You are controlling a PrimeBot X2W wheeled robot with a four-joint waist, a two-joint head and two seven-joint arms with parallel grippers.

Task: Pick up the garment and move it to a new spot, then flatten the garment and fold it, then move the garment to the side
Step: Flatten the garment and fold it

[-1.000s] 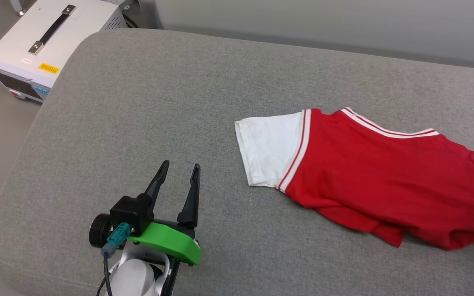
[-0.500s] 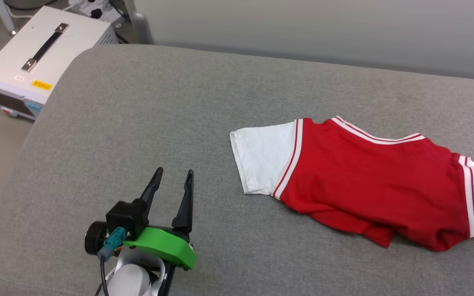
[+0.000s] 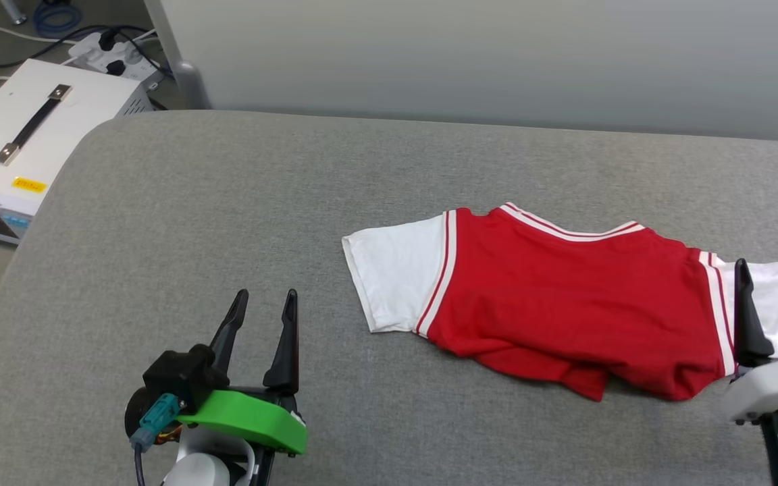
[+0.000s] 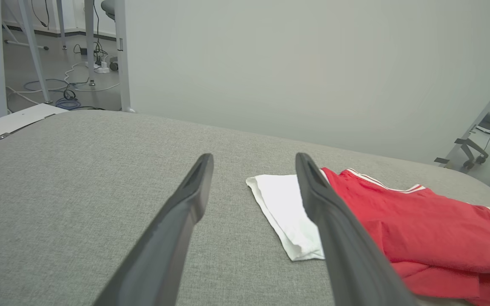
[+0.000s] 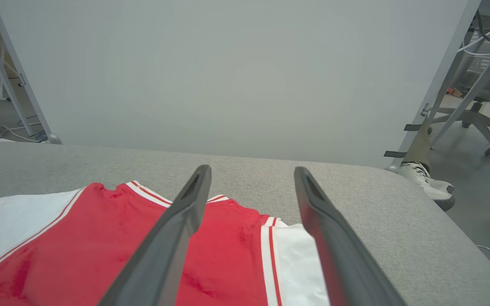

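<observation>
I expect the garment to open out into a much longer body when I lift it, because a red flap sticks out from under its bunched lower edge.
The garment, a red jersey T-shirt with white sleeves and striped trim, lies rumpled on the grey padded table, its plain red side up. It also appears in the left wrist view and the right wrist view. My left gripper hovers open over bare table, well to the left of the shirt's white sleeve. My right gripper stands open at the shirt's right end, its fingers on either side of the other white sleeve, holding nothing.
A white equipment box with a black handle sits on the floor beyond the table's left edge, beside a power strip and cables. A grey wall panel backs the table. A person's shoe stands off the table's right end.
The camera has tilted up and turned right, so the whole picture shifted. My right gripper has come into view at the shirt's right sleeve, standing open. The left gripper stays open.
</observation>
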